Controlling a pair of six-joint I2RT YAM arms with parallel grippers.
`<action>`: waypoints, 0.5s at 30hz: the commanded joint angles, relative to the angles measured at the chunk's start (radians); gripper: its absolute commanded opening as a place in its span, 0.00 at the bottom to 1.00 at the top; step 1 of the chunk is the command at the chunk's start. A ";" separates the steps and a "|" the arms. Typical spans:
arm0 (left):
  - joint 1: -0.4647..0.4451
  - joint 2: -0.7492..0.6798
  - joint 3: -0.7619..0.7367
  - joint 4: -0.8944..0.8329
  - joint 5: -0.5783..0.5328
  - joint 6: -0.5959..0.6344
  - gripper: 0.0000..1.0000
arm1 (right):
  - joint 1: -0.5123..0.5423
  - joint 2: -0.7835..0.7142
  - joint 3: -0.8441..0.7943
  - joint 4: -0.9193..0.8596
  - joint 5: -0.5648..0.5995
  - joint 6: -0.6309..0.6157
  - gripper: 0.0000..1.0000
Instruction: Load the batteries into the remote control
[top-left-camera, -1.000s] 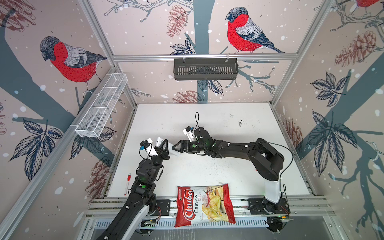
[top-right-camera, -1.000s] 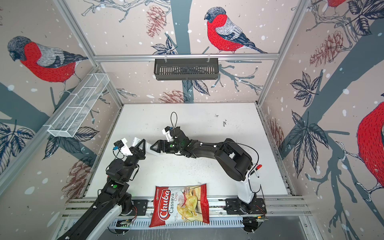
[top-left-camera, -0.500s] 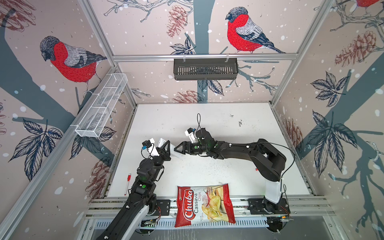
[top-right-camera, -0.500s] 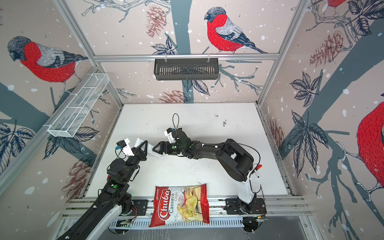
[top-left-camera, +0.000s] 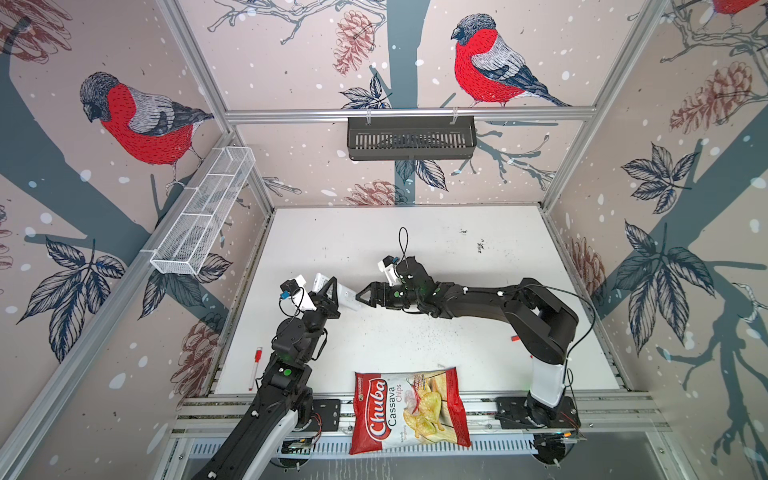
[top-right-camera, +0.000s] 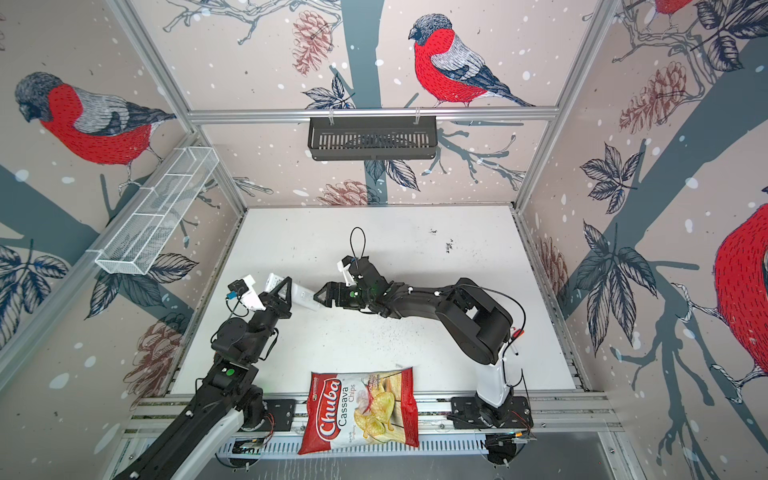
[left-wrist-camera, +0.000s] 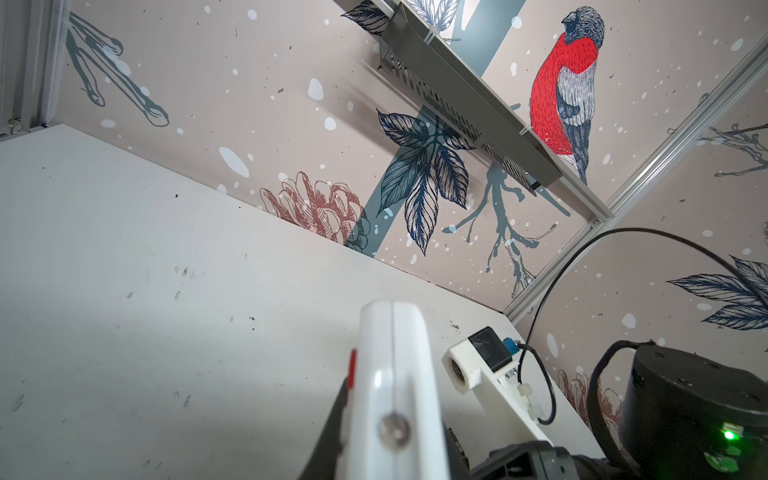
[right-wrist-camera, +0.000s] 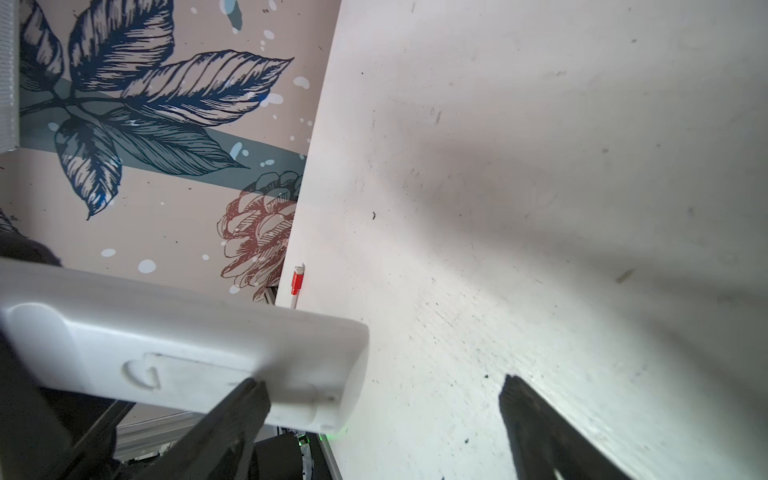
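Note:
Next, I move my right gripper's finger back to the arrow mark (right-wrist-camera: 141, 373) before I slide the cover, because that finger is near the loose end of the remote's cover (right-wrist-camera: 312, 398).
My left gripper (top-left-camera: 330, 291) (top-right-camera: 284, 293) (left-wrist-camera: 390, 440) is shut on the remote control (top-left-camera: 348, 297) (top-right-camera: 305, 297) (left-wrist-camera: 395, 365), a slim white bar held above the table. The remote's free end points at my right gripper (top-left-camera: 360, 296) (top-right-camera: 318, 297) (right-wrist-camera: 382, 384), which stands open. In the right wrist view the plain white back of the remote (right-wrist-camera: 187, 332) shows a closed cover with an arrow mark. Its end lies by one finger (right-wrist-camera: 232, 415); I cannot tell whether they touch. The other finger (right-wrist-camera: 536, 428) is well apart. The batteries are out of view.
A red Chuba chips bag (top-left-camera: 409, 409) (top-right-camera: 359, 409) lies over the table's front edge. A red-capped marker (top-left-camera: 255, 368) (right-wrist-camera: 298, 282) rests by the left edge. A small red bit (top-left-camera: 515, 338) lies near the right arm. A wire basket (top-left-camera: 203, 216) and a dark basket (top-left-camera: 411, 137) hang on the walls.
My right gripper has shifted slightly to the right. The right gripper's tips have drawn back toward the remote's end. The left gripper has kept hold of the remote.

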 joint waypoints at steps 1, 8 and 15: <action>0.001 -0.005 0.008 0.081 0.019 -0.009 0.00 | 0.010 -0.018 0.025 0.065 -0.034 -0.013 0.95; 0.001 -0.012 0.010 0.075 0.018 -0.010 0.00 | 0.033 -0.002 0.069 0.078 -0.059 -0.016 0.99; 0.001 -0.023 0.013 0.068 0.015 -0.014 0.00 | 0.038 0.016 0.089 0.064 -0.050 -0.018 0.99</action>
